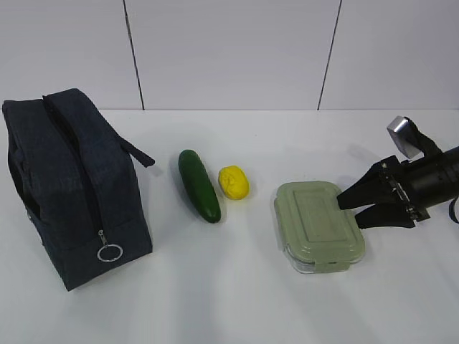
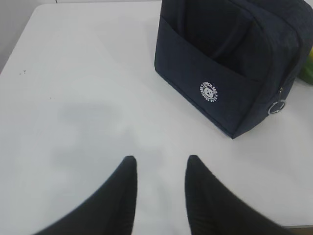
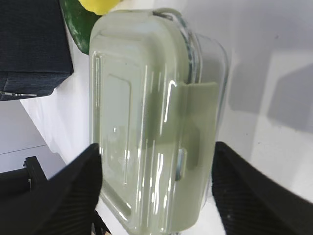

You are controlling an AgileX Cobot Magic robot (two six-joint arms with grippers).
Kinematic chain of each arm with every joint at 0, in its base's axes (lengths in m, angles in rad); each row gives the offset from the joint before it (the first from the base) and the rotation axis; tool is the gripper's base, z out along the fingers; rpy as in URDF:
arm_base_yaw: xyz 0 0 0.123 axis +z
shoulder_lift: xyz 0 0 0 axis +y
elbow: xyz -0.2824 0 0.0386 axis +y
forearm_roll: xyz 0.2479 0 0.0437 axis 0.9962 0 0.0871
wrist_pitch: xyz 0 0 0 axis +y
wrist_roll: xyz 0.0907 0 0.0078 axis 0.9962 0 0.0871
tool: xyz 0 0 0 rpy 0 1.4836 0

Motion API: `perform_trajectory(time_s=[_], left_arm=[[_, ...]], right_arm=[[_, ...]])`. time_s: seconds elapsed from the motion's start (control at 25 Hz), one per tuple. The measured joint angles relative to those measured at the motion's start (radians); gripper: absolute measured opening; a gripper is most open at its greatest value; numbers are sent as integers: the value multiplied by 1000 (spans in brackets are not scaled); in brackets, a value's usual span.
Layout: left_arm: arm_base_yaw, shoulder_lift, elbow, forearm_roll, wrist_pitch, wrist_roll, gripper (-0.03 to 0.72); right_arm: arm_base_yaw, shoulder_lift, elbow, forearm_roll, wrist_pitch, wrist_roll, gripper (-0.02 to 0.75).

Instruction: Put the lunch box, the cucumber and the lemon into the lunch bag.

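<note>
The sage-green lid's flap point(image 1: 331, 267) is folded down over the clear side, so I expect the lunch box point(image 1: 319, 223) to stay closed and come up whole as I lift it.
The lunch box point(image 1: 318, 224), clear with a sage-green lid, lies flat on the white table right of centre. My right gripper point(image 1: 351, 209) is open, with one finger on each side of the box's right end. In the right wrist view the box point(image 3: 151, 112) fills the gap between the fingers of that gripper point(image 3: 155, 152). The cucumber point(image 1: 199, 185) and the lemon point(image 1: 233, 181) lie side by side left of the box. The navy lunch bag point(image 1: 68, 186) stands at the far left with its zipper open. My left gripper point(image 2: 161, 164) is open and empty above bare table, short of the bag point(image 2: 220, 58).
The bag's ring pull point(image 1: 109, 252) hangs at its near end. A strap point(image 1: 136, 152) sticks out toward the cucumber. A white wall stands behind the table. The bag's round white logo point(image 2: 209, 91) faces the left wrist camera.
</note>
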State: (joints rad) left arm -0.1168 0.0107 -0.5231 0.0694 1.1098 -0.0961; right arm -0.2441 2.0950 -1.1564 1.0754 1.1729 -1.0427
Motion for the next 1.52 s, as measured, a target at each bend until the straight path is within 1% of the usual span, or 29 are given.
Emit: perform_trajectory(time_s=[0.08,0.16,0.4,0.72,1.08,1.36,1.52], left_arm=[[0,0,0,0,0,0,243],[0,0,0,0,0,0,243],[0,0,0,0,0,0,242],[0,0,0,0,0,0,242],[0,0,0,0,0,0,243],[0,0,0,0,0,0,242],[0,0,0,0,0,0,242]], right_arm=[[0,2,0,0,0,0,580],[0,3,0,0,0,0,592],[0,7,0,2,0,-2,593],[0,90,-37,4,-4,19,591],[0,92,-37,21,-4,33,589],[37,92,-37,25,-4,38,589],[42,93,-37,26,-4,38,589]])
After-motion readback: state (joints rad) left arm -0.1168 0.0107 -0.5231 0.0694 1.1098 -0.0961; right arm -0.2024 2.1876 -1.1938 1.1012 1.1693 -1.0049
